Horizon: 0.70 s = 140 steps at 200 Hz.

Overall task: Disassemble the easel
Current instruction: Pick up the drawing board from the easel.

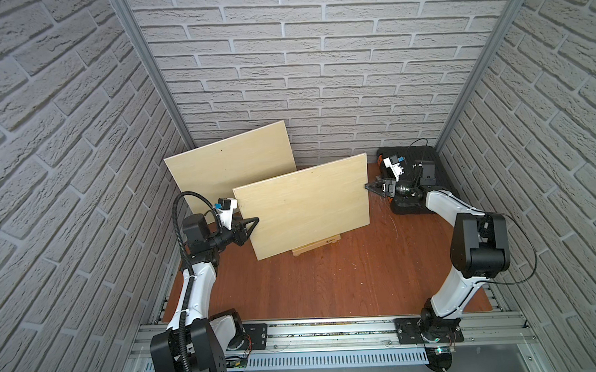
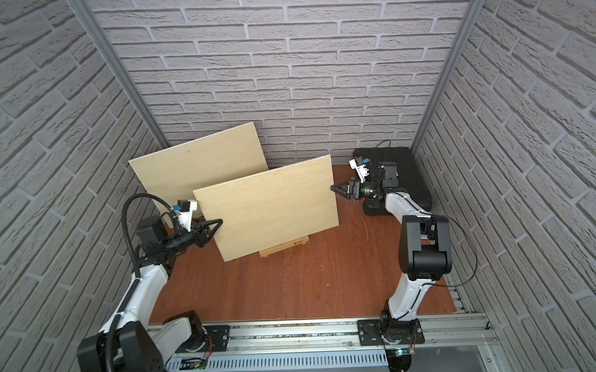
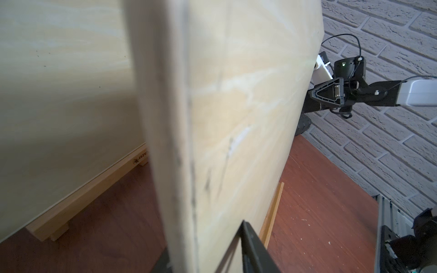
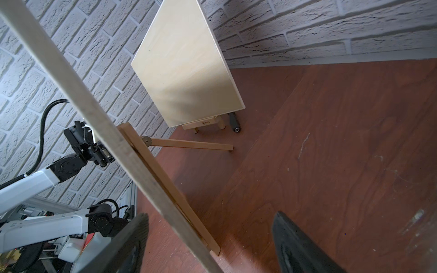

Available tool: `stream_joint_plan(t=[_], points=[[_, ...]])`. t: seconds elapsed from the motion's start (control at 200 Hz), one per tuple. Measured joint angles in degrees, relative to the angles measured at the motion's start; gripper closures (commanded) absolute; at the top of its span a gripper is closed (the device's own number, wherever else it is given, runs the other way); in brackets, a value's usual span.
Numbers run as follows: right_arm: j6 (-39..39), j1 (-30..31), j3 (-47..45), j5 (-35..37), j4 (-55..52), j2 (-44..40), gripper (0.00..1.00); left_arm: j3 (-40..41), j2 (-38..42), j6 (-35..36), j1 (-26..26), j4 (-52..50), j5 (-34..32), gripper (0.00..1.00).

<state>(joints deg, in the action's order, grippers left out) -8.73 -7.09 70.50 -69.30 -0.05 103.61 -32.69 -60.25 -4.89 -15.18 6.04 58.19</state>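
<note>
Next, I turn my right gripper in line with the board's free edge (image 4: 160, 198), which slants across its open fingers, and clamp that edge (image 1: 368, 195) before I lift the board off.
In both top views a pale wooden board (image 1: 304, 207) (image 2: 266, 209) stands tilted back on a small wooden easel; its base ledge (image 1: 314, 246) (image 2: 283, 248) pokes out beneath. My left gripper (image 1: 253, 223) (image 3: 205, 238) straddles the board's left edge with the jaws narrow. One finger (image 3: 250, 245) lies against the front face, but I cannot tell whether the pads press. My right gripper (image 1: 369, 186) (image 4: 210, 214) is open wide around the board's right edge, touching nothing. Behind the board, the easel's frame (image 4: 151, 163) and rear leg (image 4: 189, 144) show in the right wrist view.
A second board (image 1: 233, 162) (image 4: 189, 66) rests on another easel at the back left, close behind the first. A black case (image 1: 424, 174) sits in the back right corner by the right arm. A small dark roller (image 4: 234, 121) lies beside the second easel. Brick walls enclose three sides.
</note>
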Motion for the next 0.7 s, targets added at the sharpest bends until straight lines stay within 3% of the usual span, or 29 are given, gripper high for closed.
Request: stream_joint_plan(t=[0.22, 0.425, 0.7], points=[[2.3, 2.2, 0.7, -4.2, 0.4, 2.0, 0.3, -0.1, -0.2, -0.1, 0.4, 0.8, 0.0, 0.65], [12.0, 4.9, 6.4, -5.3, -9.0, 2.1, 0.44, -0.1, -0.3, -0.1, 1.5, 1.6, -0.8, 0.65], [19.9, 3.9, 6.7, -6.6, -12.1, 2.2, 0.73, 0.0, -0.4, -1.7, 2.1, 1.2, -0.4, 0.73]])
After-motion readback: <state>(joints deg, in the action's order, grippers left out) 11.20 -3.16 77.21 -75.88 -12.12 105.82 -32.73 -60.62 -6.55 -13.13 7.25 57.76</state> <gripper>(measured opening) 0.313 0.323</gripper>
